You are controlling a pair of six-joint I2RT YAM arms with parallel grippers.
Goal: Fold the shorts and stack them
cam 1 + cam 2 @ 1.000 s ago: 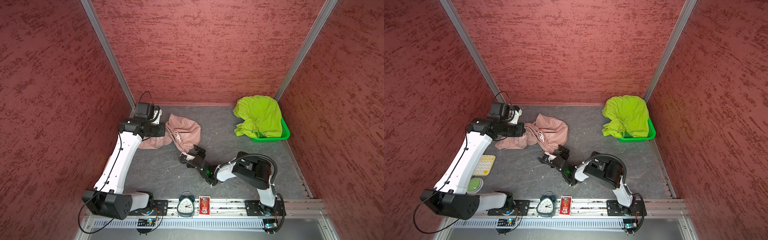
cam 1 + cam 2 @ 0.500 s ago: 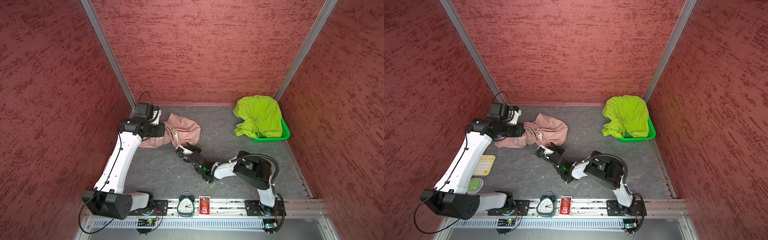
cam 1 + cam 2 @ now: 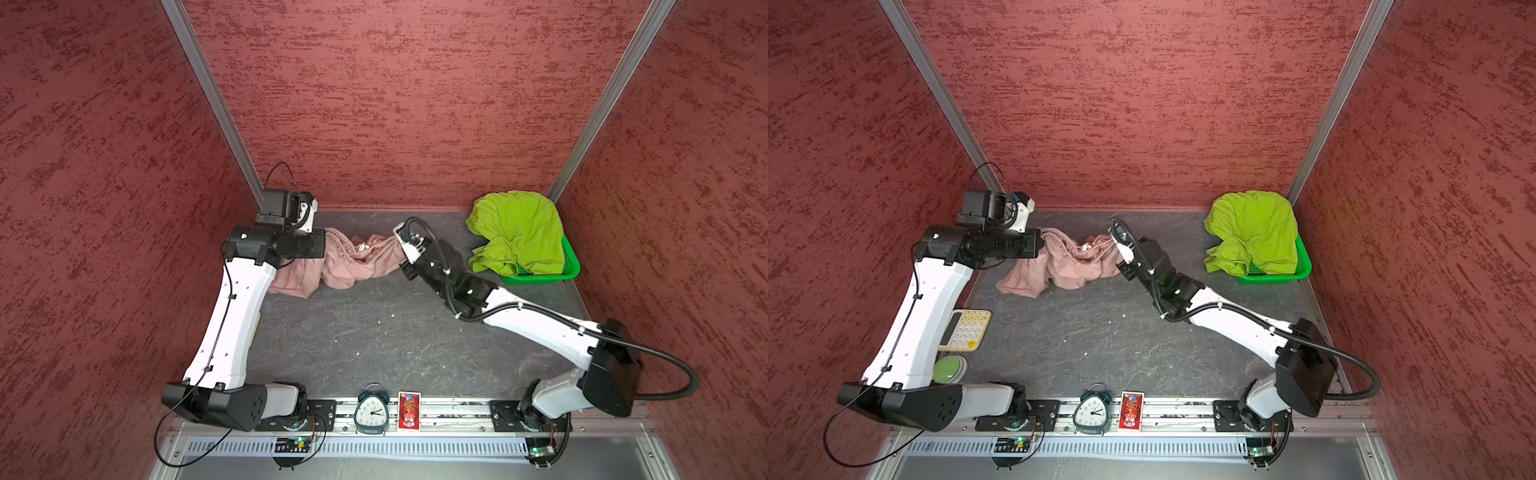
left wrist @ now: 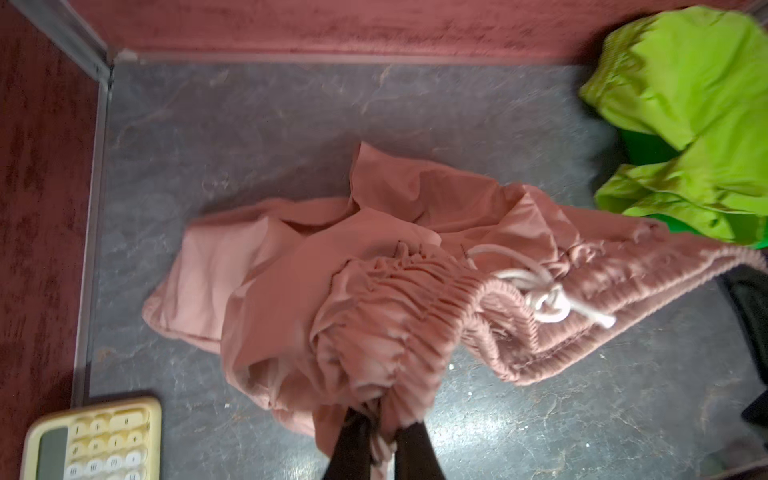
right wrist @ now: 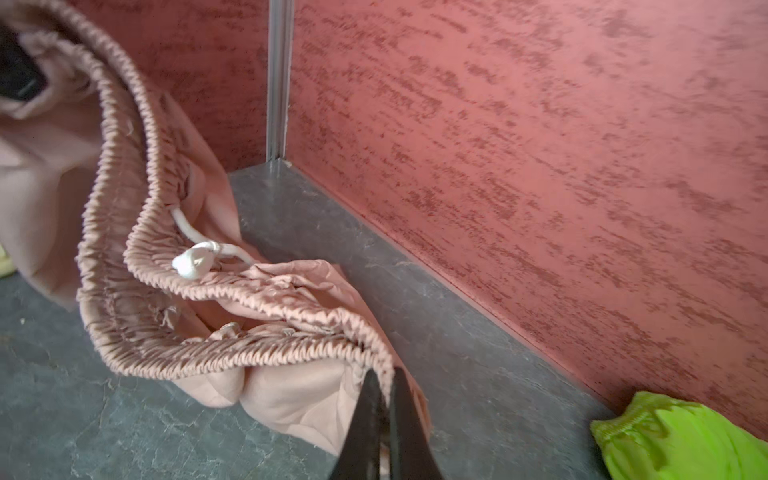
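My left gripper holds a crumpled bunch of the waistband [image 4: 397, 382]; it should let go and take the waistband's folded side end before lifting the pink shorts.
The pink shorts [image 3: 353, 266] hang stretched between my two grippers near the back wall, with their legs trailing on the grey floor. My left gripper [image 4: 380, 409] is shut on one bunched end of the gathered waistband [image 4: 399, 299]. My right gripper [image 5: 384, 380] is shut on the waistband's other end. The white drawstring [image 5: 195, 257] dangles from the middle of the band. The lime green shorts [image 3: 515, 232] lie heaped over the green basket [image 3: 552, 276] in the back right corner, and neither gripper touches them.
A cream calculator [image 3: 963, 330] and a green round button [image 3: 948, 370] lie by the left wall, under the left arm. A teal alarm clock [image 3: 372, 411] and a red card box [image 3: 409, 411] stand on the front rail. Red walls close three sides.
My right gripper shut on the pink waistband and swung from the front middle up and back to the right, drawing the shorts out. The left gripper kept its grip in place.
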